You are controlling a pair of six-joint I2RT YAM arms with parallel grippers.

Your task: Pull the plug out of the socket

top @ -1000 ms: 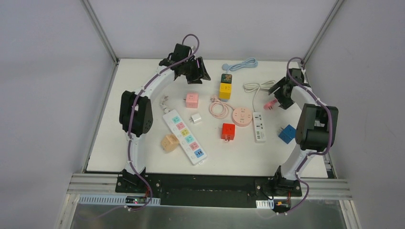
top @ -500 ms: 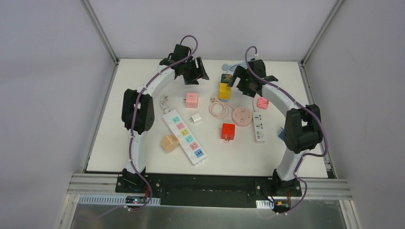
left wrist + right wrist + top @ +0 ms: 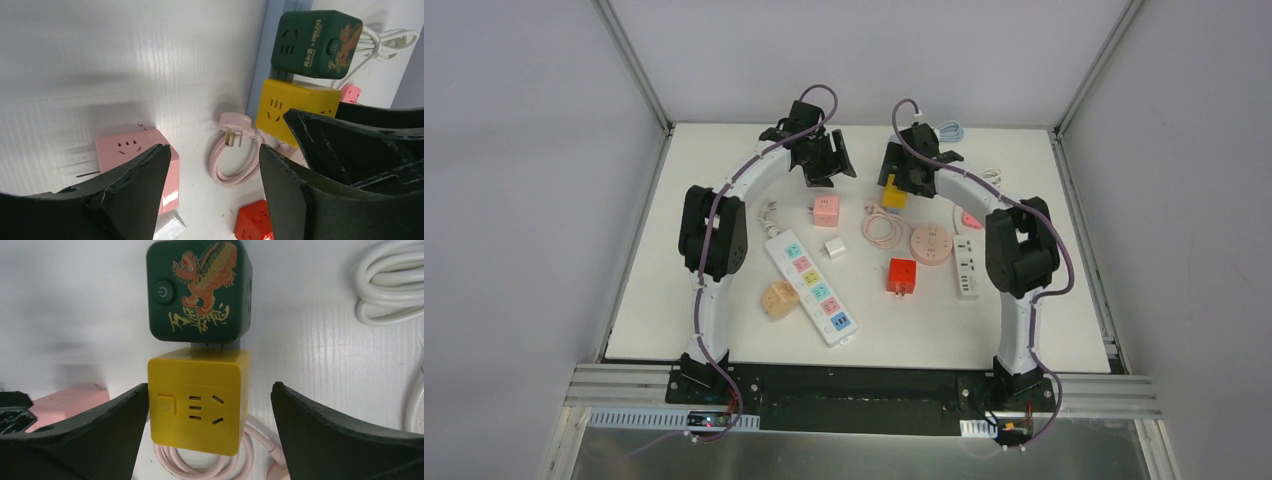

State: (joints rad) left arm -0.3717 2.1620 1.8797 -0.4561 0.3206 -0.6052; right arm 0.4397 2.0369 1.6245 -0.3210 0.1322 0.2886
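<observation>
My right gripper should close squarely on the yellow cube [image 3: 199, 402], which slants between its open fingers, and my left gripper should come to the dark green cube [image 3: 197, 292].
A dark green cube adapter [image 3: 200, 290] with a gold dragon print is plugged into a blue-grey power strip, on the far side of a yellow cube socket [image 3: 197, 405]. Both sit on a blue-grey power strip at the back middle of the table. My right gripper [image 3: 210, 386] is open and hovers over the yellow cube, one finger on either side, touching nothing. In the top view the right gripper [image 3: 906, 170] hides the green cube, and only part of the yellow cube [image 3: 892, 193] shows. My left gripper [image 3: 829, 165] is open and empty to the left. Its wrist view shows the green cube [image 3: 315, 42] and the yellow cube [image 3: 290, 105].
A pink cube socket [image 3: 826, 210], a white charger [image 3: 834, 247], a pastel power strip [image 3: 812, 285], a beige cube [image 3: 778, 298], a pink cable coil [image 3: 882, 225], a round pink socket [image 3: 931, 243], a red cube [image 3: 901, 275], a white strip [image 3: 966, 265] and a small pink adapter [image 3: 969, 217] lie around.
My right arm has swung from the far right edge to the back middle, over the yellow and green cubes. The small pink adapter stays on the table. My left arm has barely moved.
</observation>
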